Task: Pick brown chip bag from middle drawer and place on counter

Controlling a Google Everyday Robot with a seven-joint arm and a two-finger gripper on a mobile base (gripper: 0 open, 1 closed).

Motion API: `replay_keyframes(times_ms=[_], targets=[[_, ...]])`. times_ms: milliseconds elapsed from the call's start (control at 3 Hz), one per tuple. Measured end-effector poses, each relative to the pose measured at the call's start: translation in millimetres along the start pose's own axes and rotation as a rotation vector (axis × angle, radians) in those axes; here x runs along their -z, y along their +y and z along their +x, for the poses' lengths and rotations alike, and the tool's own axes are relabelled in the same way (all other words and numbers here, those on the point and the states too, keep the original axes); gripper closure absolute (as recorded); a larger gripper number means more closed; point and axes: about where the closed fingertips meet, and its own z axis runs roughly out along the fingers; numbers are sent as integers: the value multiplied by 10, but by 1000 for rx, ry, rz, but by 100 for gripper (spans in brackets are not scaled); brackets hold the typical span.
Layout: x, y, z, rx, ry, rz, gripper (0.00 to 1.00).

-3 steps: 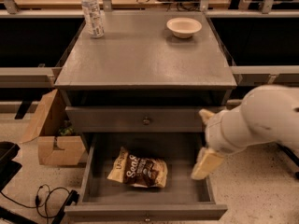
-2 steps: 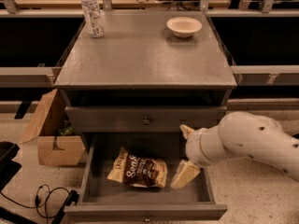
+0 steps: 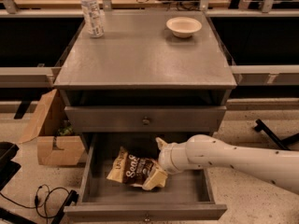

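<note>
My gripper will tip the brown chip bag (image 3: 133, 168) to a steep slant when it lifts, but it is still above the bag and needs to go lower before it closes. The bag will stay spread.
The brown chip bag (image 3: 135, 168) lies flat in the left middle of the open middle drawer (image 3: 145, 211). It has a dark middle with white script and cream ends. My gripper (image 3: 159, 166) reaches in from the right on a white arm (image 3: 233, 160). It is low inside the drawer at the bag's right end, its fingers spread apart, with the lower finger (image 3: 156, 179) over the bag's right edge. The counter (image 3: 145, 55) is the grey cabinet top above.
A small white bowl (image 3: 184, 26) and a water bottle (image 3: 92, 10) stand on the counter's back. A closed drawer (image 3: 146, 120) with a taller front sits above the open one. A cardboard box (image 3: 49, 136) and cables (image 3: 46, 197) are on the floor at left.
My gripper has moved left across the drawer from its right side to the right end of the chip bag. The bag has not moved.
</note>
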Motion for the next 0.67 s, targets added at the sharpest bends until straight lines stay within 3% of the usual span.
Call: replay_keyframes(times_ms=[333,667], targets=[[-675,-99,86,-45,-30,-24,0],[-1049,-100,180,-96,-44,-51,0]])
